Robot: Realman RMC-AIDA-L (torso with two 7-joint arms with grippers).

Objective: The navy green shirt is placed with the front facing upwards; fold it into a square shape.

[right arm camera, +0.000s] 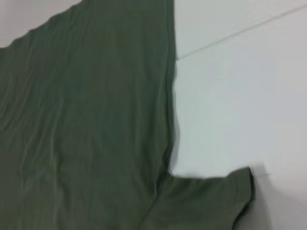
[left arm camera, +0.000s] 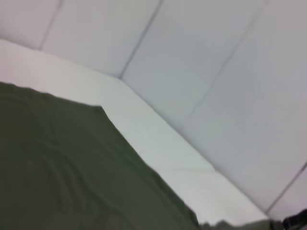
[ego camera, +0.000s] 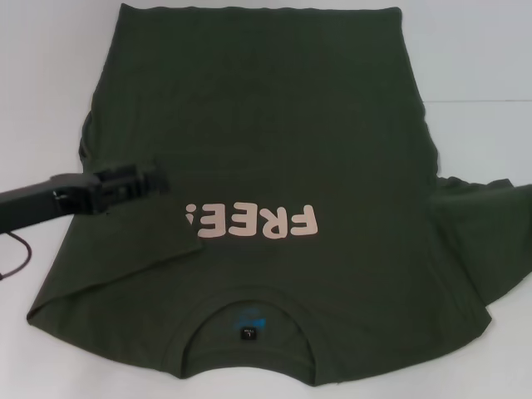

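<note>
I keep bringing the spread sleeve inward with my right gripper until its edge meets the "FREE!" lettering (ego camera: 304, 220), because the chest (ego camera: 382, 218) beside that sleeve is flat and clear.
The dark olive-green shirt (ego camera: 274, 141) lies flat on the white table, front up. Its pink "FREE!" lettering (ego camera: 253, 223) and its collar (ego camera: 249, 312) with the small label (ego camera: 248, 322) are at the near side. The left sleeve seems folded inward over the chest, its edge ending near the "!". The right sleeve (ego camera: 482, 224) is held up by my right gripper. My left gripper (ego camera: 154, 179) hovers over the shirt's left chest area, beside the lettering. The shirt also shows in the left wrist view (left arm camera: 62, 167) and in the right wrist view (right arm camera: 86, 124), with a sleeve (right arm camera: 211, 201). My right gripper is in view at the lower right edge of the left wrist view.
The white table (ego camera: 474, 66) shows bare around the shirt at the right and far left. White panelled walls (left arm camera: 201, 57) stand behind the table. A thin dark cable (ego camera: 18, 258) hangs under my left arm.
</note>
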